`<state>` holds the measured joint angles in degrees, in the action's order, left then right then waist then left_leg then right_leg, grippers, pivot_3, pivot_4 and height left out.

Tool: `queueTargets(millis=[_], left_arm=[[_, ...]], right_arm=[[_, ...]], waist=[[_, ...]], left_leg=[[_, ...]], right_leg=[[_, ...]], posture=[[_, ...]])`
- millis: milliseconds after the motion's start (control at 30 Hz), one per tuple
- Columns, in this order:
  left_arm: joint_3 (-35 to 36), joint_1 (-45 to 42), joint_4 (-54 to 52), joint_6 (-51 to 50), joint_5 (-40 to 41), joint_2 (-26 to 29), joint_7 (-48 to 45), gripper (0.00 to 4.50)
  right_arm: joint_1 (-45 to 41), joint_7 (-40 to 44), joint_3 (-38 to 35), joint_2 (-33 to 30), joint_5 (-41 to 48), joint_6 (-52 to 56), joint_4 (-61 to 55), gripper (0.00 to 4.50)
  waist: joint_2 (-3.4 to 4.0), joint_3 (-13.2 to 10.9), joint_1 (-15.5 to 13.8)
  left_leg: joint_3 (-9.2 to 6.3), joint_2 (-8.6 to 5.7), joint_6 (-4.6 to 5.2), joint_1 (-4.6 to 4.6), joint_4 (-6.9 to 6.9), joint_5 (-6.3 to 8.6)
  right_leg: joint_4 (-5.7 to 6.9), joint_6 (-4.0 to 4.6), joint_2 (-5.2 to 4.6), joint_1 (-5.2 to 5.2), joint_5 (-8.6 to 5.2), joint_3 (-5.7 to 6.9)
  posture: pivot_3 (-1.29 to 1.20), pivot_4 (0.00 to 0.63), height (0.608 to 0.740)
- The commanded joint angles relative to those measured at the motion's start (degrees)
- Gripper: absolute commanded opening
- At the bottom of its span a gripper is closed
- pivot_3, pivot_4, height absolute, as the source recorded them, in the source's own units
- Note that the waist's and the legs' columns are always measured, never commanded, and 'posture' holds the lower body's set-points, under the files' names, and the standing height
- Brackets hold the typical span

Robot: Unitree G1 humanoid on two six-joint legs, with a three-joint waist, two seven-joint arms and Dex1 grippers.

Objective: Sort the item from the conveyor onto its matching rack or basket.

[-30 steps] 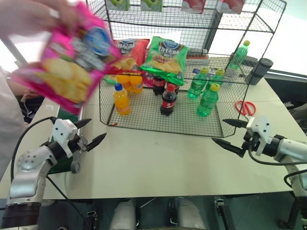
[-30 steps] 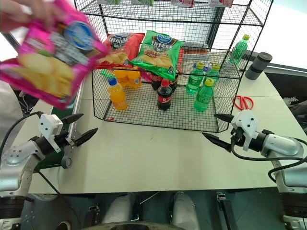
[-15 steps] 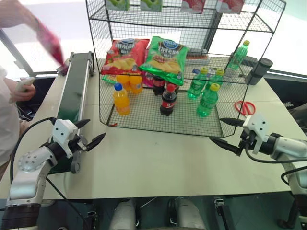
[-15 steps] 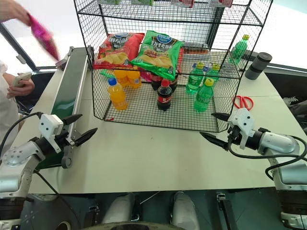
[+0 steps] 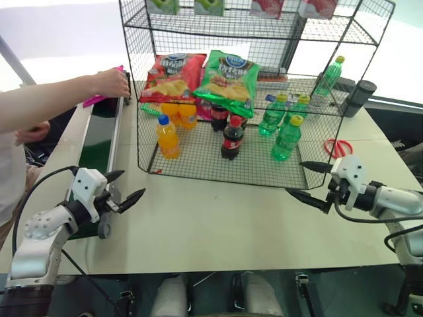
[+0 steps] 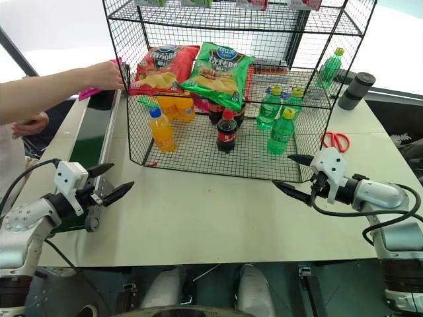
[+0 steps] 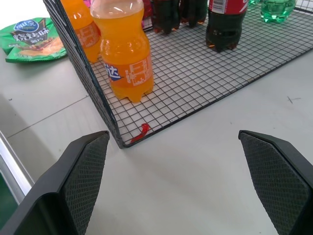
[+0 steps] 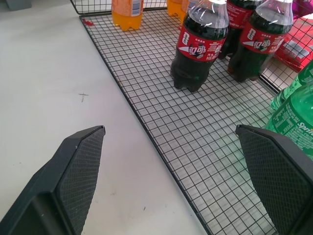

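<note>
I expect the magenta-pink crisp bag [image 5: 94,101] to stay straight when I carry it by its end, as the green crisp bag juts puffed [image 5: 231,104] past its level.
The item, a magenta-pink crisp bag [image 5: 99,100], shows edge-on at the far end of the conveyor [image 5: 99,142], under a person's hand [image 5: 112,82]. I cannot tell whether it rests on the belt. To the right of the conveyor stands the black wire rack [image 5: 258,168]. My left gripper [image 5: 131,183] hovers open and empty over the table by the conveyor's near end, pointing at the rack's front corner [image 7: 120,142]. Level with the rack's front right corner, my right gripper [image 5: 295,178] is open and empty too.
A red crisp bag [image 5: 168,76] and a green crisp bag [image 5: 228,76] lie on the rack's middle tier. Orange [image 5: 167,137], cola [image 5: 230,139] and green bottles [image 5: 286,139] stand below. Red scissors [image 5: 338,146] and a dark cup [image 5: 360,96] sit at the right.
The person's hand has carried the pink bag from high near the camera down to the conveyor's far end. Both grippers have stayed open, and the right one has drifted slightly left.
</note>
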<state>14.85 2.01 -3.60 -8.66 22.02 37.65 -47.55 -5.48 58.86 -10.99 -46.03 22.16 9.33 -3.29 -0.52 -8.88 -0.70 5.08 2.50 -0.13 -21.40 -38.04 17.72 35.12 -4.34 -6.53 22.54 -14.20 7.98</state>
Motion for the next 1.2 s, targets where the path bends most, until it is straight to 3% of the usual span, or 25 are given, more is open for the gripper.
queueTargets(millis=[33,333,633,900,1200], left_arm=[[2.4,0.4,-2.4,-0.2,1.5,0.8,-0.1,4.50],[5.0,-0.1,-2.5,-4.9,6.4,1.8,-1.7,4.50],[7.2,-0.7,-1.1,2.4,2.4,1.4,0.6,4.50],[9.6,0.8,-0.7,4.3,-1.1,3.2,3.8,4.50],[12.6,5.1,2.4,21.5,-20.1,9.0,13.6,4.50]], right_arm=[[-0.5,-0.1,-0.6,-0.1,0.3,-0.5,-2.4,4.47],[-0.7,0.1,0.0,0.3,0.3,-1.2,-1.8,4.47],[-2.0,-0.5,0.6,1.5,1.6,0.5,-3.2,4.47],[-4.7,-0.5,1.6,6.4,7.1,4.3,-7.2,4.47],[-5.7,0.5,7.7,9.7,8.1,6.4,-11.1,4.47]], waist=[[0.00,0.0,0.0],[0.00,0.0,0.0],[0.00,0.0,0.1],[0.00,0.0,0.1],[-0.02,0.0,0.2]], left_leg=[[0.00,0.00,0.00,0.00,0.00,0.00],[0.00,0.00,0.00,0.00,0.00,0.00],[0.00,0.00,-0.01,0.00,0.00,0.00],[0.00,0.01,-0.01,-0.01,0.00,0.00],[0.01,0.02,0.00,-0.03,0.01,0.00]], right_leg=[[0.00,0.00,0.00,0.00,0.00,0.00],[0.01,0.00,0.00,0.00,0.00,0.00],[0.00,0.00,0.00,0.00,0.00,0.00],[0.02,0.00,0.00,0.02,0.00,0.00],[0.01,0.01,-0.04,0.07,0.00,0.00]], posture=[[0.00,0.150,0.740],[0.00,0.150,0.740],[0.00,0.150,0.740],[0.00,0.150,0.740],[0.00,0.150,0.740]])
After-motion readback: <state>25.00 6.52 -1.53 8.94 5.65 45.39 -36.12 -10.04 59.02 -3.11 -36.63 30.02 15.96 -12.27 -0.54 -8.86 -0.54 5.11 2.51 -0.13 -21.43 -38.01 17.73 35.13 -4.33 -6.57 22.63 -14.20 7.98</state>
